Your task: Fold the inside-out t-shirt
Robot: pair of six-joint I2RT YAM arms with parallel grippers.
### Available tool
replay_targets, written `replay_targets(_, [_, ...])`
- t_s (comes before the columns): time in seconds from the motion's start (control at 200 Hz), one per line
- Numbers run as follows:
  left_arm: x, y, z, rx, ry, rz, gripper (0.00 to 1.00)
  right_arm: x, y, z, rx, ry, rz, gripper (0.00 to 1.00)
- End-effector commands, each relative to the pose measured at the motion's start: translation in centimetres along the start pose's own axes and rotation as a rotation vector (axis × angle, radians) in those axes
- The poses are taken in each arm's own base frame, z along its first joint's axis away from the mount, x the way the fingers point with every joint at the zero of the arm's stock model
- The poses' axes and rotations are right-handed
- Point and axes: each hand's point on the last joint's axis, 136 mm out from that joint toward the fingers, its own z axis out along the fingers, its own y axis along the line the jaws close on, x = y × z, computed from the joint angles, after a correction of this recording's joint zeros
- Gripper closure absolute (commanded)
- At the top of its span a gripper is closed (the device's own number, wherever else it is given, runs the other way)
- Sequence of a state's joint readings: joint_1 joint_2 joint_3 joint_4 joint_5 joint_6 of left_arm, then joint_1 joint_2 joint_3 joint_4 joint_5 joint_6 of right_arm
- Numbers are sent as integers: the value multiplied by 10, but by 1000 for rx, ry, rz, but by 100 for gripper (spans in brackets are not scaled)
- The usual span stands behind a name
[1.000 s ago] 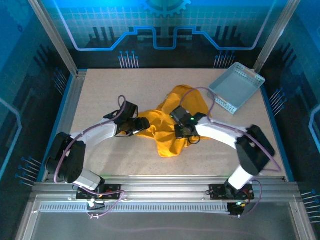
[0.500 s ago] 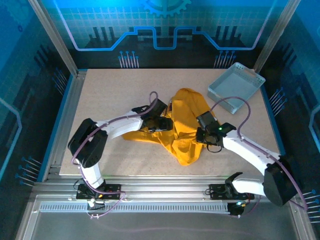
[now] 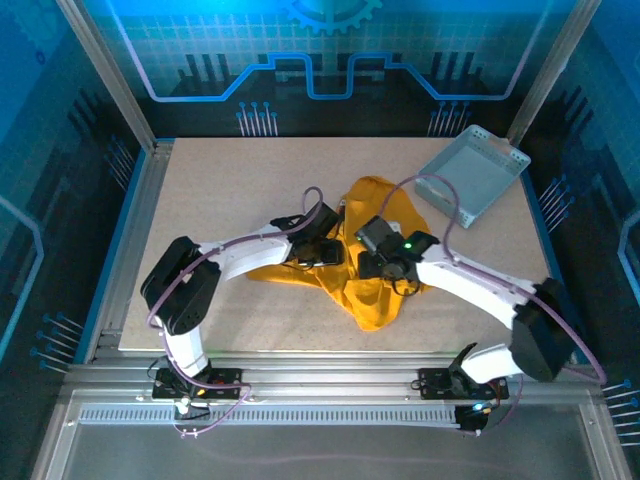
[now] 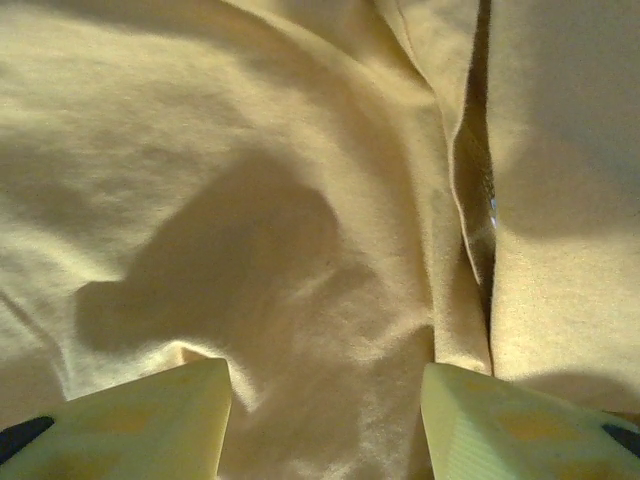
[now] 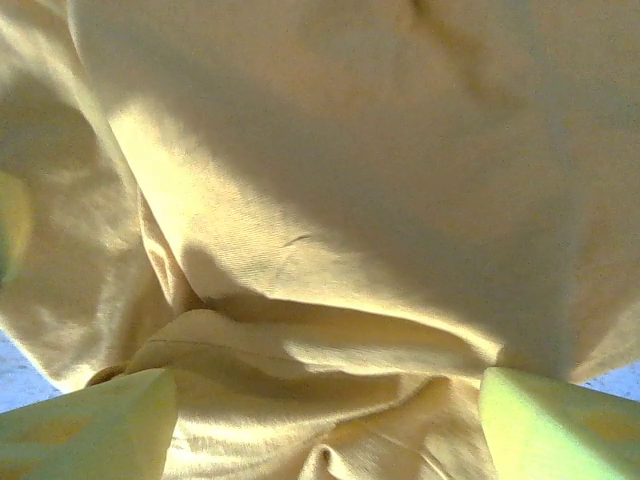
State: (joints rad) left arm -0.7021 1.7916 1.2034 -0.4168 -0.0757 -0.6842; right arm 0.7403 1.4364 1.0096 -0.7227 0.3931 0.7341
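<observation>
The bunched folds of the inside-out t-shirt [image 3: 368, 303] have only plain cloth [image 5: 350, 130] showing around them. A hidden print should come out when I pull.
The inside-out t-shirt [image 3: 372, 298] lies crumpled in a mustard-yellow heap at the middle of the table, with no print showing. My left gripper [image 3: 326, 250] rests on its left part. In the left wrist view the left gripper [image 4: 325, 425] is open, its pale fingers [image 4: 150, 420] spread over smooth cloth [image 4: 300, 200] beside a seam fold. My right gripper [image 3: 374, 258] sits over the shirt's middle. The right wrist view has the right gripper [image 5: 325, 430] open wide, its fingertips [image 5: 560, 420] on either side of bunched folds of the shirt [image 5: 330, 150].
A pale blue-grey perforated basket [image 3: 473, 178] stands at the back right, close to the shirt's far edge. Bare tan table [image 3: 220, 190] stretches to the left and along the front. Metal frame rails border the table.
My right gripper has opened and let go of the cloth, then shifted left over the shirt's middle. The left gripper moved right onto the shirt and narrowed slightly. The shirt was dragged right.
</observation>
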Motion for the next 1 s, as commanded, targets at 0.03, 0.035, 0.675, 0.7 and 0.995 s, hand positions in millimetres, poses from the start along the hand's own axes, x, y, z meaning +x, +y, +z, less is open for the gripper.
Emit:
replay_targets(0.03, [-9, 21, -22, -30, -87, -94, 46, -11, 23, -1, 26, -22, -58, 20])
replay_targets(0.035, [-9, 22, -22, -31, -88, -97, 46, -11, 23, -2, 26, -22, -57, 20])
replay_targets(0.675, [-9, 90, -50, -99, -180, -245, 46, 20, 72, 17, -3, 123, -115, 90])
replay_targets(0.7, [-10, 95, -54, -100, -191, -257, 46, 12, 80, 9, -36, 96, -126, 96])
replay_targets(0.995, [-26, 155, -122, -110, -358, -344, 45, -62, 172, -119, -447, -176, -232, 100])
